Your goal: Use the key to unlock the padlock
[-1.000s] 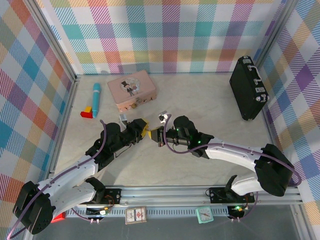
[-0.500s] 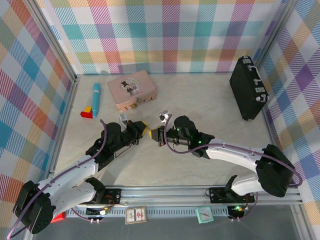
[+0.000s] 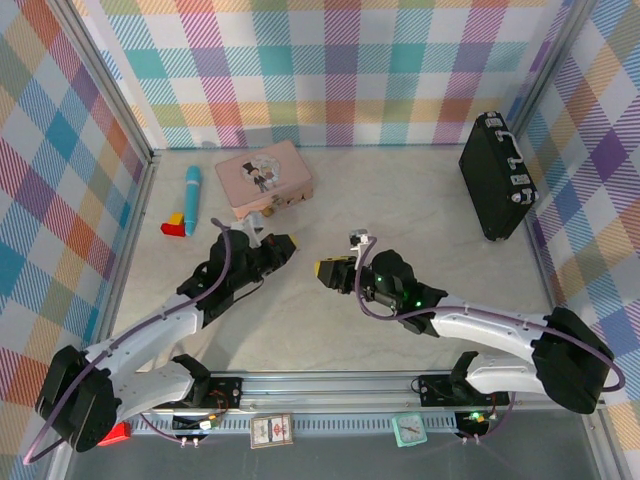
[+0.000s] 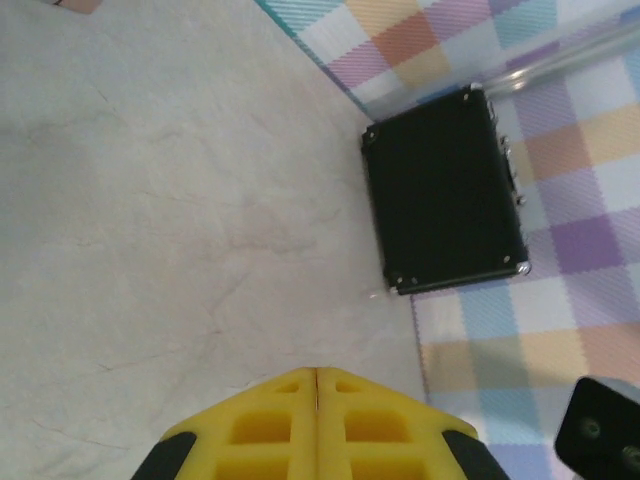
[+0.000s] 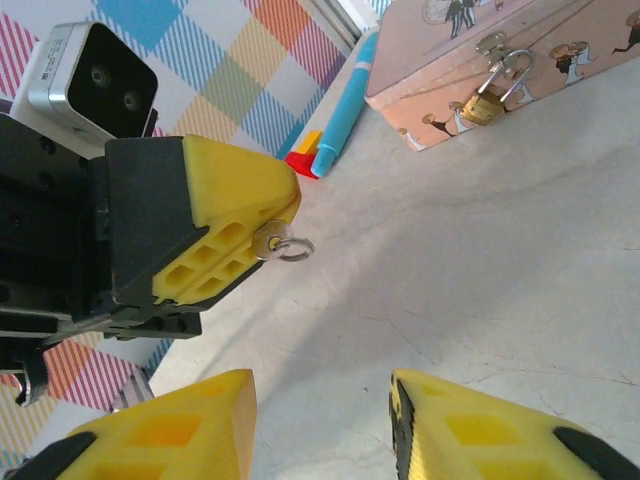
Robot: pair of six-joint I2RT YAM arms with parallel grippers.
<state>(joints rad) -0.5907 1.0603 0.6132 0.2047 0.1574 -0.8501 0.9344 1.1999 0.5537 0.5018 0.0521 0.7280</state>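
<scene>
Only the key's head and ring show outside my left gripper. My right gripper should grab the key's head so that the key's blade is free for the padlock.
The key is a small silver key with a ring, sticking out sideways from the yellow fingertips of my left gripper, which is shut on it. From above, the left gripper hovers just in front of the pink tin. The brass padlock hangs by its shackle on the tin's clasp. My right gripper is open with nothing between its fingers, a short way right of the left one. In the left wrist view the left gripper has its fingers pressed together.
A blue marker and a red-and-yellow block lie left of the tin. A black case stands at the far right by the plaid wall. Bare table lies between tin and case.
My right gripper has opened and drawn back to the right, away from the left fingertips. The left gripper has closed and shifted slightly toward the tin.
</scene>
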